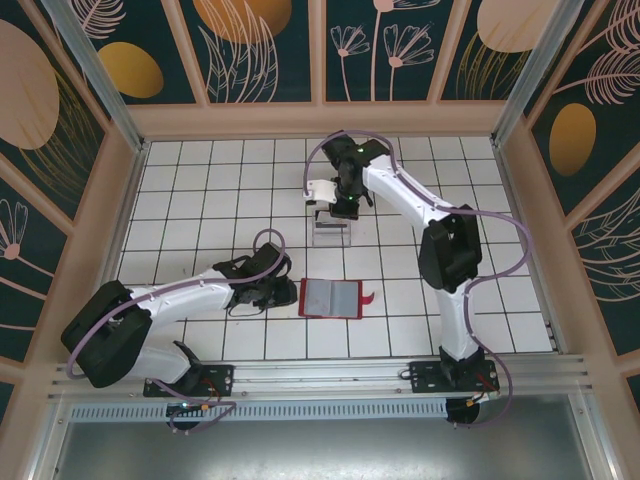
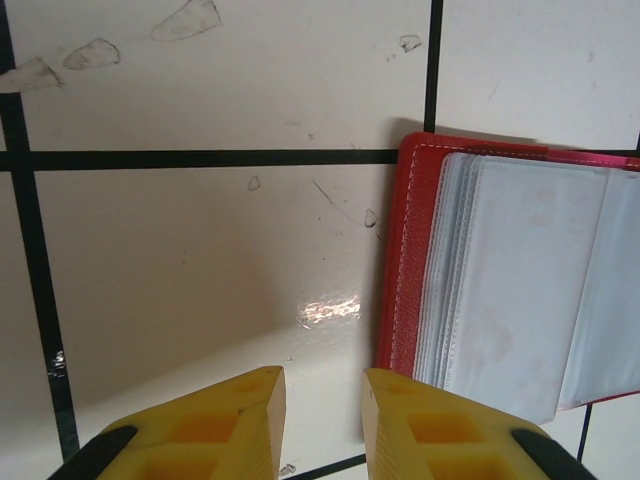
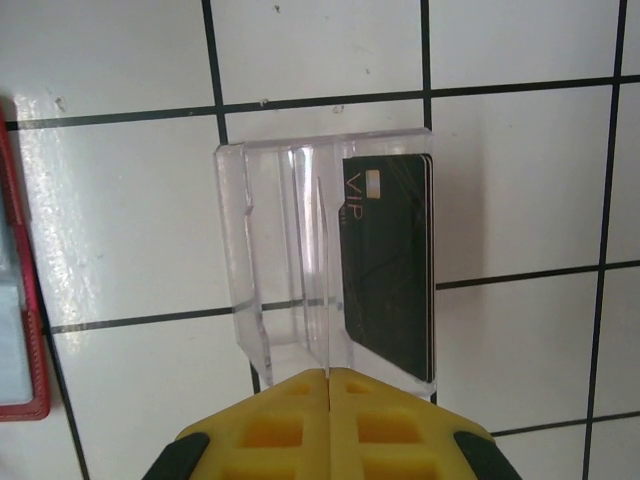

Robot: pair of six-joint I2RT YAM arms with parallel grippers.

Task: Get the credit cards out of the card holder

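Observation:
The thin pale card (image 3: 324,255) hangs edge-on, in line with the clear box's empty slot (image 3: 275,240). My right gripper should keep lowering it until it sits inside, then let go.
The red card holder (image 1: 330,297) lies open on the tiles, its pale sleeves (image 2: 530,280) facing up and its red rim (image 3: 22,300) at the left edge of the right wrist view. My left gripper (image 2: 323,385) is open, low over bare tile just left of the holder (image 2: 400,250). A black credit card (image 3: 390,260) marked VIP stands in the clear plastic box (image 3: 250,250). My right gripper (image 3: 328,375) hovers over that box (image 1: 332,232), shut on a thin pale card seen edge-on that is still above the box.
The floor is white tile with black grout, walled by a wooden frame (image 1: 320,120). The holder's small red tab (image 1: 368,297) sticks out on its right. Free tile lies to the right of the holder and the box.

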